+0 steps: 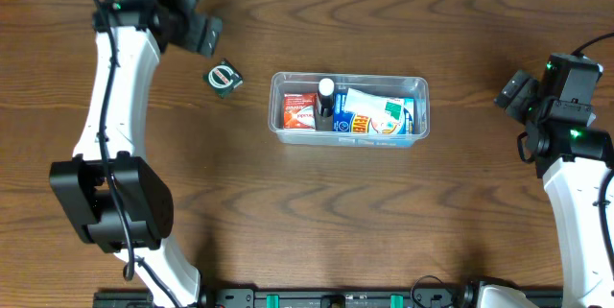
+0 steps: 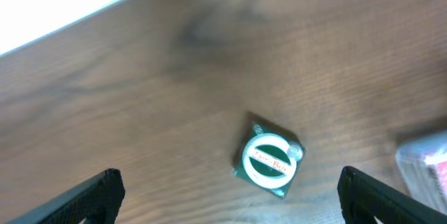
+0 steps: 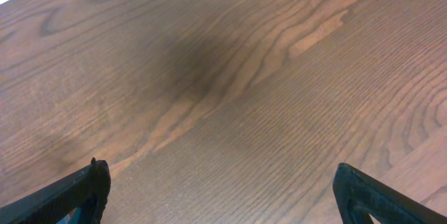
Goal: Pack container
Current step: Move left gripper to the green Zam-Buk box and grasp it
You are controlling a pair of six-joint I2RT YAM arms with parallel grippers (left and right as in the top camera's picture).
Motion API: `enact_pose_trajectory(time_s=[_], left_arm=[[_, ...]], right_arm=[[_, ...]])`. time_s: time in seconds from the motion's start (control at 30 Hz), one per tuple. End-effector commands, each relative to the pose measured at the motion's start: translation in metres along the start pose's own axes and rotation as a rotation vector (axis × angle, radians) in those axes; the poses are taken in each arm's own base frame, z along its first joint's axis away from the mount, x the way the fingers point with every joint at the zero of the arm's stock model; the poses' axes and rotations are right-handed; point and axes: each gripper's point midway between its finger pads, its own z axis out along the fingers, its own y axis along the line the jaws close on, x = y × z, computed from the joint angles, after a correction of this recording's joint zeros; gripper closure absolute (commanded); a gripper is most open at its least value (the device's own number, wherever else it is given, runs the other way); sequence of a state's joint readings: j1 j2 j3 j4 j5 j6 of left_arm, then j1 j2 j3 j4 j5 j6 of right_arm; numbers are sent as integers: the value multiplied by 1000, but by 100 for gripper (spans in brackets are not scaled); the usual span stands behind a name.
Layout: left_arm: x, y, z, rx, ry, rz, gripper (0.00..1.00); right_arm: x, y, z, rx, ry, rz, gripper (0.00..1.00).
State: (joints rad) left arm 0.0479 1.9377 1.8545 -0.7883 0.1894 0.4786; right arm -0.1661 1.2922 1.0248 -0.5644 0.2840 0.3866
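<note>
The green packet (image 1: 223,78) sits crooked to the open fingers of the left gripper, so the robot should turn that gripper square to its sides (image 2: 246,149) before lowering it to grip the packet.
The clear plastic container (image 1: 348,82) sits mid-table and holds a red packet (image 1: 300,111), a dark bottle with a white cap (image 1: 326,97) and blue and white packets (image 1: 379,114). A small green packet with a white ring (image 1: 224,78) lies on the table to its left; it also shows in the left wrist view (image 2: 268,160). My left gripper (image 1: 203,35) is open and empty, up and left of that packet, its fingers wide apart in the left wrist view (image 2: 227,195). My right gripper (image 1: 513,92) is open and empty over bare wood (image 3: 223,189), well right of the container.
The wooden table's far edge (image 2: 63,15) runs close behind the left gripper. The container's corner (image 2: 426,161) shows at the right edge of the left wrist view. A black rail (image 1: 336,298) runs along the front of the table.
</note>
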Motion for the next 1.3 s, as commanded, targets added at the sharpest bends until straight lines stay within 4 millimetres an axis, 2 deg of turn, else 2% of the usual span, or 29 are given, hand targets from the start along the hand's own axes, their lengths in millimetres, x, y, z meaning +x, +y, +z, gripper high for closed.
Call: enact_pose_trajectory(time_s=[0.0,0.27,0.37,0.57,0.73,1.0,1.27], left_arm=[[7,5,21,10,80,-21,2],[64,-12,82,114,308,-64,2],[77,-16,96,133,351,-69,2],[88,-20,99,156,391,-51,2],[88,-34,96,255,373,39,2],[95,-40,99,294,379,148,2],[104,-46,113,320,401,189,2]], right_arm=[[-1,-2,0,5,-2,12,1],[-1,-2,0,5,-2,12,1],[-1,-2,0,5,-2,12,1],[-1,-2,0,5,-2,12,1],[-1,-2,0,5,-2,12,1],[-1,-2,0,5,-2,12,1],[-1,-2,0,5,-2,12,1]])
